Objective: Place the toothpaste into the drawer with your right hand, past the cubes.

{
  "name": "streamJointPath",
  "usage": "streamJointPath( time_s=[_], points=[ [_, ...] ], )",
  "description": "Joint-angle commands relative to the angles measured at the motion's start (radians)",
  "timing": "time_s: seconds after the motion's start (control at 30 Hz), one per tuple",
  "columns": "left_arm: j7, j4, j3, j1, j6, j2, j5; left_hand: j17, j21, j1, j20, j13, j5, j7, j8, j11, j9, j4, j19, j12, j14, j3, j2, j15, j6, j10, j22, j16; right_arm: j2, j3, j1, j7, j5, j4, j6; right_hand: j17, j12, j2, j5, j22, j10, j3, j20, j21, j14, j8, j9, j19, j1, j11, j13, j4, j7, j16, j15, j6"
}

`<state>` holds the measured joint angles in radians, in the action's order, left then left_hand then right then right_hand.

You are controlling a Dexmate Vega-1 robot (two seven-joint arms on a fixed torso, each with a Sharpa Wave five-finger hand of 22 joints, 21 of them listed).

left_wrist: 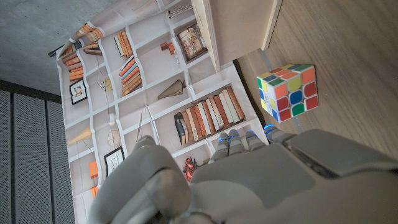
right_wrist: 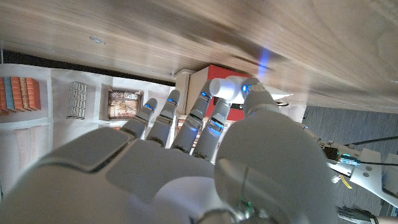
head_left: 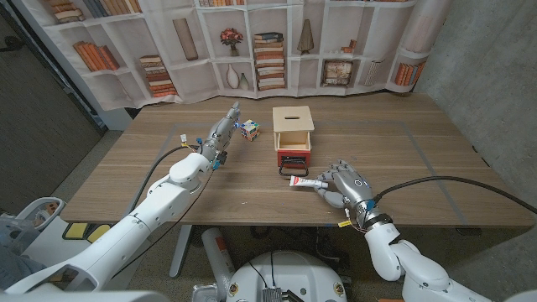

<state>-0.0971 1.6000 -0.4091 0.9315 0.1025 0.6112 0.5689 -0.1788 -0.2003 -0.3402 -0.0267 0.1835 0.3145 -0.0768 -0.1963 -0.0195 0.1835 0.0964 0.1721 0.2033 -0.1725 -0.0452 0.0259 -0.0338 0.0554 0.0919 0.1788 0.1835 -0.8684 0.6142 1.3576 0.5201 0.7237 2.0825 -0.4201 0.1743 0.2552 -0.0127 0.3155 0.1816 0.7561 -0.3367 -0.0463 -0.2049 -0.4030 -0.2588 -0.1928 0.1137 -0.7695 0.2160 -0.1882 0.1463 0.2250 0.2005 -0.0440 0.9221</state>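
Observation:
I expect the toothpaste (head_left: 308, 182) to stick out straight with little sag when I lift it by its white end, because its body (head_left: 304, 181) lies smooth and free of kinks.
The toothpaste (head_left: 305, 180), a white tube with red print, is held in my right hand just in front of the small wooden drawer box (head_left: 293, 123). The box's red drawer (head_left: 294, 156) stands pulled out toward me. My right hand (head_left: 346, 185) is at the tube's right end with its thumb and fingers pinching it. In the right wrist view the thumb and a fingertip (right_wrist: 214, 111) flank the white end of the toothpaste (right_wrist: 224, 87), with the red drawer (right_wrist: 214, 73) behind. My left hand (head_left: 222, 132) stretches out, holding nothing, beside the colourful cube (head_left: 250, 129). The cube (left_wrist: 288, 92) lies just to the right of the left hand (left_wrist: 249, 180).
A bookshelf-print curtain (head_left: 252, 42) hangs behind the table's far edge. Blue tape marks (head_left: 179, 134) lie on the wood near my left forearm. Bare tabletop (head_left: 419, 151) stretches to the right of the box.

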Motion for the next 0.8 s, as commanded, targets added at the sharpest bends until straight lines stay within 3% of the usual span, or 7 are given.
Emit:
streamJointPath(
  time_s=[0.03,0.8],
  points=[
    [-0.001,0.005,0.002,0.006,0.004,0.002,0.0,-0.002,0.002,0.001,0.009,0.003,-0.003,0.0,0.0,0.003,0.003,0.002,0.06,-0.001,-0.015,0.008,-0.011,0.0,-0.001,-0.001,0.003,0.002,-0.022,-0.036,0.029,0.019,-0.017,0.034,0.014,0.005,-0.001,-0.001,-0.004,0.003,0.009,-0.007,-0.002,-0.007,-0.011,-0.006,-0.006,0.007,-0.012,0.0,-0.003,-0.002,-0.002,0.004,-0.028,0.015],
    [-0.024,0.049,0.018,0.042,-0.002,0.023,0.001,-0.002,0.002,-0.001,0.006,0.003,-0.004,-0.001,-0.001,0.004,0.003,0.002,0.06,-0.001,-0.015,0.012,-0.013,-0.001,-0.003,-0.002,0.003,0.002,-0.03,-0.074,0.045,0.025,-0.01,0.062,0.031,0.006,-0.005,0.0,-0.008,0.004,0.016,-0.007,0.001,-0.006,-0.016,-0.004,-0.005,0.009,-0.01,0.0,-0.003,-0.006,-0.002,0.003,-0.031,0.027]
  ],
)
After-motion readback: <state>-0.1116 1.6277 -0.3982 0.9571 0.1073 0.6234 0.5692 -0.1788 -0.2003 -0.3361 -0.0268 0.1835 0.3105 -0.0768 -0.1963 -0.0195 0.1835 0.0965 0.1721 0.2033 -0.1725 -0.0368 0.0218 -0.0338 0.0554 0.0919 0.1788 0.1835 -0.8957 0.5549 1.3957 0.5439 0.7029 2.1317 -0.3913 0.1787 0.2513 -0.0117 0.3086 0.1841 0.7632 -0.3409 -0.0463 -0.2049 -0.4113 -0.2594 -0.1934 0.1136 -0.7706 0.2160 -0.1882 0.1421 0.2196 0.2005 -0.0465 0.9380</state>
